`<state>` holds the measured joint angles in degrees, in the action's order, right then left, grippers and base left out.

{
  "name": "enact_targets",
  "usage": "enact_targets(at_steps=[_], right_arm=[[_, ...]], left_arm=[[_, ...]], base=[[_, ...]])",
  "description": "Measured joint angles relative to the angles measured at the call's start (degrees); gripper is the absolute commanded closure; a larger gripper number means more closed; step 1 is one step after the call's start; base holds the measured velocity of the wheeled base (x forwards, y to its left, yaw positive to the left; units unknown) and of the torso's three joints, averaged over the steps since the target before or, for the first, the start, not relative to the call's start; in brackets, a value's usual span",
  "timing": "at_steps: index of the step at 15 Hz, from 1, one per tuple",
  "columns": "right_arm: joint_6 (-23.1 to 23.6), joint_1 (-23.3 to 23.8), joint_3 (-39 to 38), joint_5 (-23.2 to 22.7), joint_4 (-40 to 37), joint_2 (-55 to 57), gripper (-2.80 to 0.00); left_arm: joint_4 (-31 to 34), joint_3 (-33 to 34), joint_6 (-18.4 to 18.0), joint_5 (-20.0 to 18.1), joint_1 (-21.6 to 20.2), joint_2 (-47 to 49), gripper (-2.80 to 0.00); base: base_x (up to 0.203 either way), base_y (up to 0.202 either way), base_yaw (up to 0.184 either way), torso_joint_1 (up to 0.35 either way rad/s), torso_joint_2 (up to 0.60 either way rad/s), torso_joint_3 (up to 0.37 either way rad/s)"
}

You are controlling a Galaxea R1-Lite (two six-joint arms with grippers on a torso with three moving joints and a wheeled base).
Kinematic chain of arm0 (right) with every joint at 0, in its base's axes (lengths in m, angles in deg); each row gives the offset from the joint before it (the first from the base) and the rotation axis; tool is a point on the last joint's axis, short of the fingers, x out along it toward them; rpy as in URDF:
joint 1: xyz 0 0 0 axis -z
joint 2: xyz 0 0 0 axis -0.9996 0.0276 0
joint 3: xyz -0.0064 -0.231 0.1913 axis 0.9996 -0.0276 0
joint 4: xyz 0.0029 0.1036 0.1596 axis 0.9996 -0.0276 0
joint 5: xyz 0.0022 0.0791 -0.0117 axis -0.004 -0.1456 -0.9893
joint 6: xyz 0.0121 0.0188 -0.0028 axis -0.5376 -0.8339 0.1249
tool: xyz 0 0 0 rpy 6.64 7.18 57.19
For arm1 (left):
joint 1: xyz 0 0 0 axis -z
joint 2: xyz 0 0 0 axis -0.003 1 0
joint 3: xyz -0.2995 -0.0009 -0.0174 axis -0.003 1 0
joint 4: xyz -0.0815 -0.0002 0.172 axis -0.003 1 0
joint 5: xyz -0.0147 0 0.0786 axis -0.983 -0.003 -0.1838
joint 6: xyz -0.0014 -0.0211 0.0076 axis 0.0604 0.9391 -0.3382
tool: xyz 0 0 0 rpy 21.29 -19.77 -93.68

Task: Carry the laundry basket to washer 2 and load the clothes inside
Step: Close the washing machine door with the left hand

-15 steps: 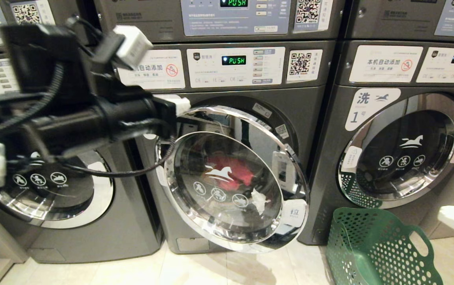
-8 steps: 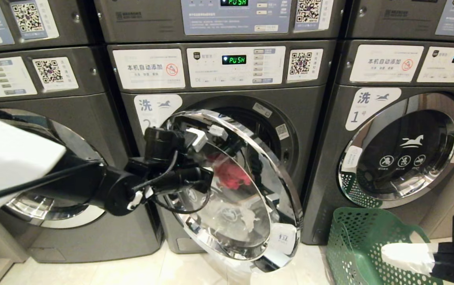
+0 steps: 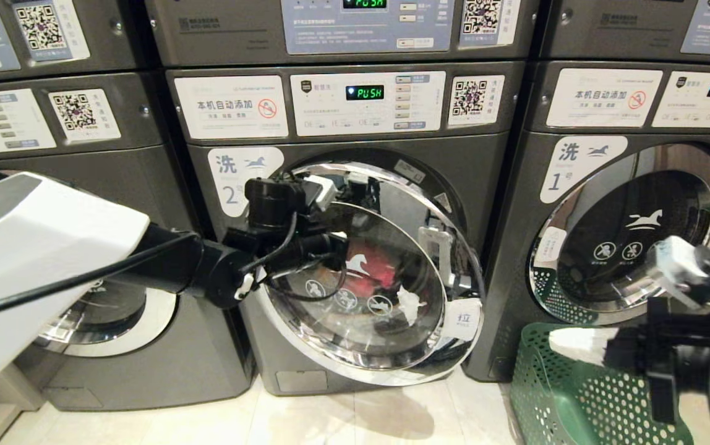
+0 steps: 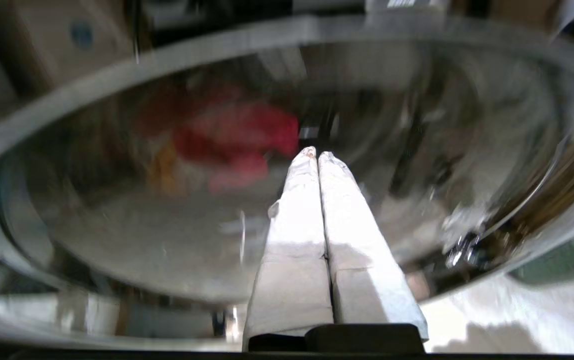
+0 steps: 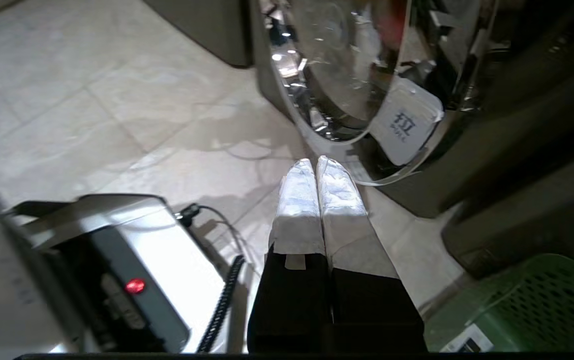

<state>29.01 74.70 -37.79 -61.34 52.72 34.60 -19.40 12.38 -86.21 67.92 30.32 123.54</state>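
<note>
Next, I push the door closed at the tab (image 3: pixel 464 319) with my right gripper, because the door is slightly open on its pull tab's side, beyond my left gripper on the glass (image 3: pixel 354 256).
Washer 2 (image 3: pixel 231 178) stands in the middle, and its chrome-ringed glass door (image 3: pixel 454 290) hangs a little ajar. The clothes lie inside the drum behind the glass: a pink-red garment (image 3: pixel 375 272) (image 4: pixel 237 131), a bit of yellow-orange (image 4: pixel 159 165) and some white cloth (image 3: pixel 409 303). My left gripper (image 3: pixel 341 250) (image 4: pixel 315 152) is shut and empty, its tips up against the door glass. The green laundry basket (image 3: pixel 577 395) (image 5: pixel 532 310) stands on the floor at the right. My right gripper (image 3: pixel 556 341) (image 5: pixel 315 161) is shut and empty above the basket's rim, pointing toward the door's lower edge.
Washer 1 (image 3: pixel 633 235) is to the right with its door closed, and another grey washer (image 3: pixel 114 346) is to the left. A white pull tab (image 3: pixel 461 318) (image 5: pixel 407 125) sits on the door's rim. My base (image 5: pixel 117 280) and a cable lie on the tiled floor (image 3: pixel 330 420).
The left arm dropped from in front of the camera to the door, which swung wider and is now pushed back toward the washer. The right arm rose into view over the basket.
</note>
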Motion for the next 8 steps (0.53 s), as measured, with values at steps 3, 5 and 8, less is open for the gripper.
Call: enact_targets(at_steps=[3, 5, 8], right_arm=[[-0.74, 0.46, 2.77, 10.63, 11.18, 12.71, 0.00], [-1.23, 0.94, 6.73, 15.88, 15.78, 20.36, 0.00], [-1.58, 1.68, 13.69, 18.39, 17.57, 29.80, 0.00]], left_arm=[[-3.33, -3.80, -0.66, 0.28, 0.67, 0.48, 0.00], [-3.39, -4.56, -0.63, 0.24, 0.65, -0.02, 0.00], [-3.41, -4.87, -0.52, 0.11, 0.66, -1.44, 0.00]], base=[[0.000, 0.000, 0.000, 0.000, 0.00, 0.000], [0.000, 0.000, 0.000, 0.000, 0.00, 0.000], [0.000, 0.000, 0.000, 0.000, 0.00, 0.000]])
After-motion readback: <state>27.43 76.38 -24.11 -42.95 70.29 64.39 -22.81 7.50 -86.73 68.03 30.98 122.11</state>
